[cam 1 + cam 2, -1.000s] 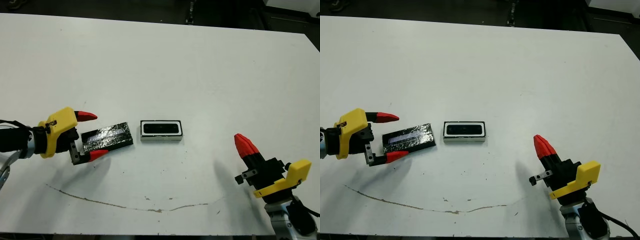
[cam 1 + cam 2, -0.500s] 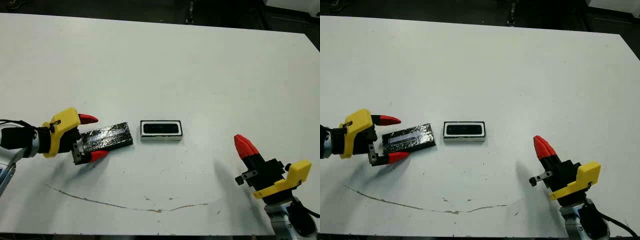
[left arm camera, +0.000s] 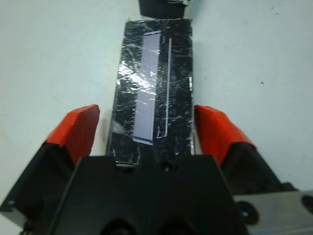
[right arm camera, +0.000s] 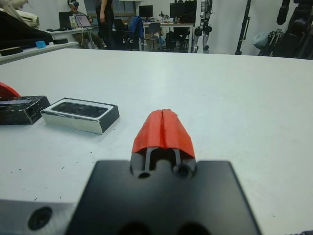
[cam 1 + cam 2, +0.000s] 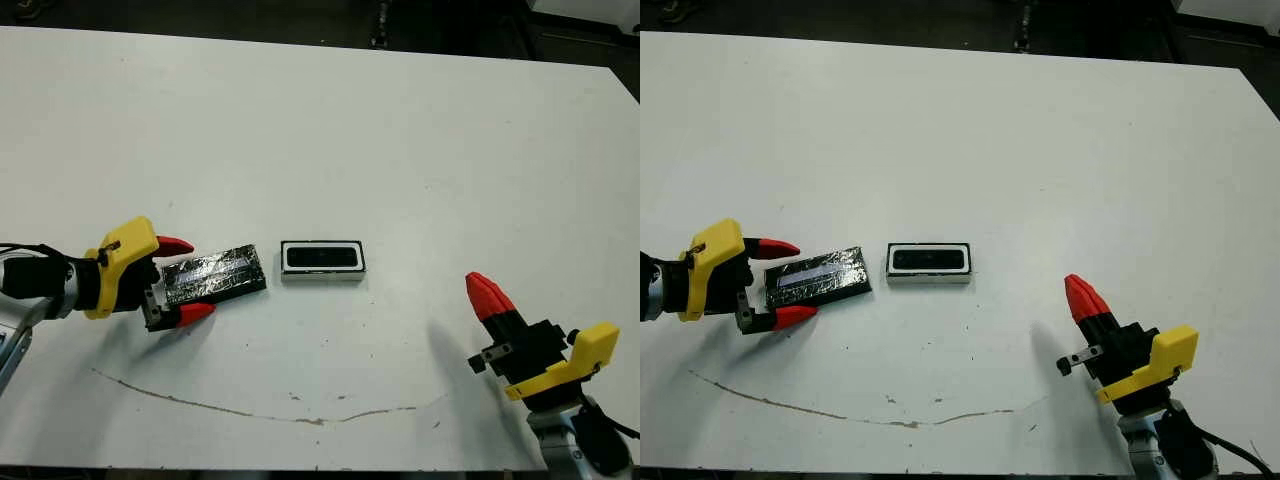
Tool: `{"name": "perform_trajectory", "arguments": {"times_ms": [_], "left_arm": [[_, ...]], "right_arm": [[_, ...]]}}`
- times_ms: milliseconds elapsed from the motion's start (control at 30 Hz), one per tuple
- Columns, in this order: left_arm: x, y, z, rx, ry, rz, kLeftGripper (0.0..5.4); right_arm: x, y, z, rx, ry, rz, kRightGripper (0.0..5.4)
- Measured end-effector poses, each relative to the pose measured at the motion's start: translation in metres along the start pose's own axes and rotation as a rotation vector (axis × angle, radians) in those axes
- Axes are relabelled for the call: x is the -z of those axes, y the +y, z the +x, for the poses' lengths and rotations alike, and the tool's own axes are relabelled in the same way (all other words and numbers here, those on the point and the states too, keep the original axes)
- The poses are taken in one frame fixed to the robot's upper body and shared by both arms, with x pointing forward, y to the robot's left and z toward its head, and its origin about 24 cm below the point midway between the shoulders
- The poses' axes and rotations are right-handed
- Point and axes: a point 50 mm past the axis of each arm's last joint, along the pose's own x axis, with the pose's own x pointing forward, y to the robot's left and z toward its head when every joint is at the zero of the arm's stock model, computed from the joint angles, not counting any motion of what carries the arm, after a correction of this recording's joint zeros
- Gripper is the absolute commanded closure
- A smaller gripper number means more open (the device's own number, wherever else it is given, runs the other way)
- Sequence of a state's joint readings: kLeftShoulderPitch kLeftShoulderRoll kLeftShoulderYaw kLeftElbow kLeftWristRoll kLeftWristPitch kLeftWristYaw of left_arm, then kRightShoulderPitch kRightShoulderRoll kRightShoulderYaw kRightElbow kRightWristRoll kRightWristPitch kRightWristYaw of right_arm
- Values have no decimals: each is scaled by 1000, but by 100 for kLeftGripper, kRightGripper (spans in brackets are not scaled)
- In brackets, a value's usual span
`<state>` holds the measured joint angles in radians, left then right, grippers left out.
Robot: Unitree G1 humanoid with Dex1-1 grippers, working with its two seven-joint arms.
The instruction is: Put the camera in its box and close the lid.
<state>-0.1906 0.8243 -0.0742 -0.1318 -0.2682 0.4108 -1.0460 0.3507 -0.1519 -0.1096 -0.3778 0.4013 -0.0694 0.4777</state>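
The lid [image 5: 213,273] has deep black walls [image 5: 241,290] along its edge, so it will slide down around the box and cover the box's pale sides when I lower it.
The lid [image 5: 214,275], a flat glossy black panel with a pale stripe, lies on the white table left of centre. My left gripper [image 5: 184,279] is open, and its red fingertips [image 3: 74,128] straddle the lid's near end with a small gap on the left side only, the right fingertip against the lid. Just right of the lid sits the box [image 5: 322,277], a small tray with a pale rim. The camera [image 5: 322,258], a slim black bar, lies inside it. My right gripper [image 5: 488,297] is shut on nothing and hovers low at the front right, well away from the box [image 4: 80,117].
A thin dark scuff line [image 5: 250,410] curves across the table [image 5: 400,150] near its front edge. The table's far edge borders a dark floor. In the right wrist view, people [image 4: 105,22] and desks stand beyond the table.
My left gripper's fingers have drawn in slightly around the lid's end, and the hand has sunk a little toward the table. The right gripper has barely shifted. Lid and box have not moved.
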Motion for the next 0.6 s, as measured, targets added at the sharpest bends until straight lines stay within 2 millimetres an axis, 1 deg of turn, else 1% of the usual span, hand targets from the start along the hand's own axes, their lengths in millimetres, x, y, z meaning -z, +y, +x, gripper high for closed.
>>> {"name": "perform_trajectory", "arguments": {"times_ms": [267, 600], "left_arm": [[0, -2, 1, 11, -3, -6, 217], [1, -2, 2, 25, -27, -13, 223]], "right_arm": [[1, 0, -1, 4, 5, 3, 540], [2, 0, -1, 3, 10, 8, 540]]}}
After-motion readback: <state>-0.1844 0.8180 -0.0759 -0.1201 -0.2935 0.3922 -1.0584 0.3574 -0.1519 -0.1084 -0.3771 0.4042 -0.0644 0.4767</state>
